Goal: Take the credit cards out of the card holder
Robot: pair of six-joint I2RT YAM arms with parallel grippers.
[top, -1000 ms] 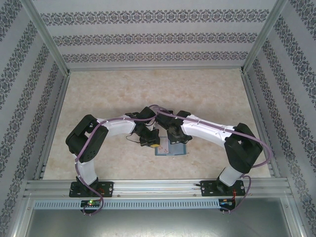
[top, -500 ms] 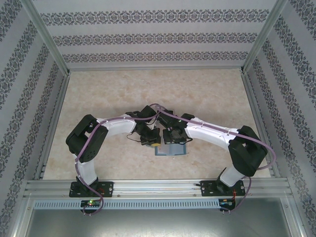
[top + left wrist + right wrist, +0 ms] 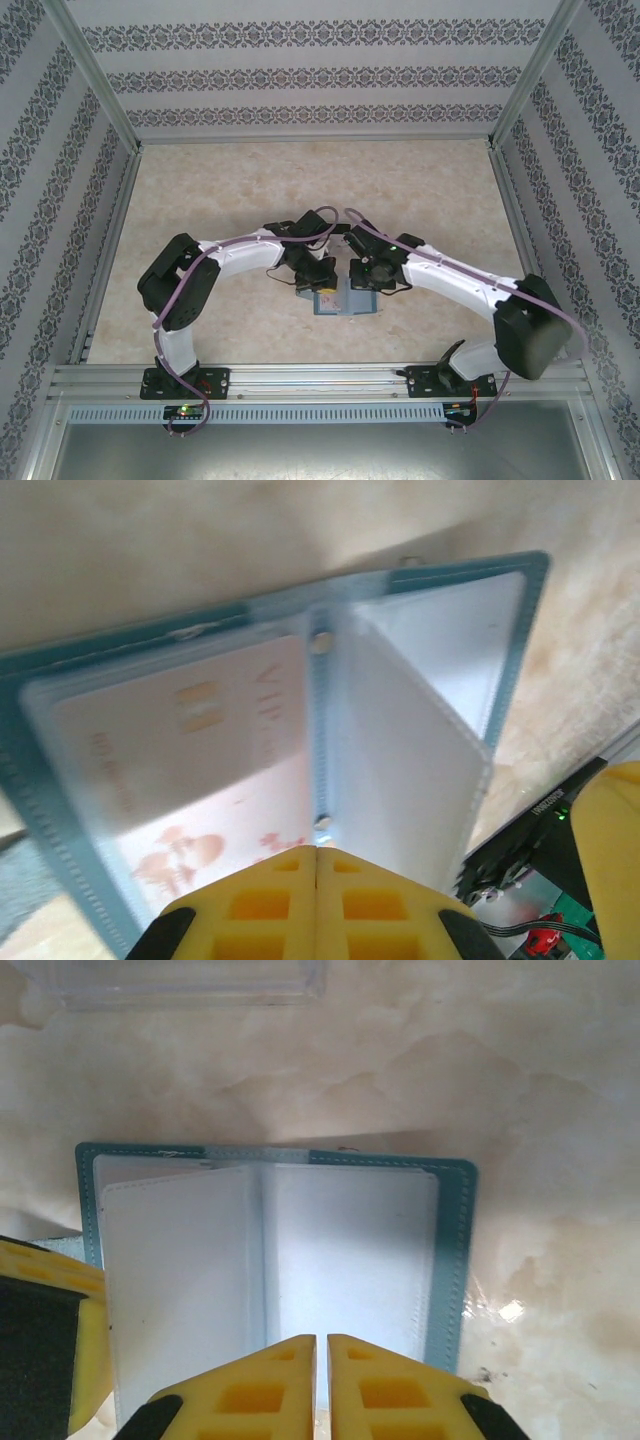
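Note:
The loose sleeve page (image 3: 405, 755) is standing tilted up from the spine beside the VIP card, so the robot's left gripper should first press the page over onto the opposite sleeve (image 3: 455, 625).
The card holder (image 3: 352, 304) lies open on the table between both arms, teal-edged (image 3: 455, 1260) with pale clear sleeves. In the left wrist view its left sleeve holds a pinkish-white credit card (image 3: 190, 750) printed "VIP", and a loose sleeve page (image 3: 410, 730) stands tilted up from the spine. My left gripper (image 3: 318, 850) is shut, its tips together right at the spine's near end (image 3: 320, 293). My right gripper (image 3: 321, 1338) hovers over the near edge of the right-hand sleeve (image 3: 362, 288). Its jaws are all but together, and I make out nothing between them.
A clear plastic box (image 3: 180, 985) lies just beyond the holder. The two grippers are close together: a right finger (image 3: 610, 840) shows beside the holder and a left finger (image 3: 40, 1270) at its left edge. Aluminium rails (image 3: 320, 375) and patterned walls bound the marble-look table (image 3: 320, 190).
My right arm's elbow has swung out to the right and its gripper has shifted slightly right over the holder. The left gripper moved a little right. The holder stayed put.

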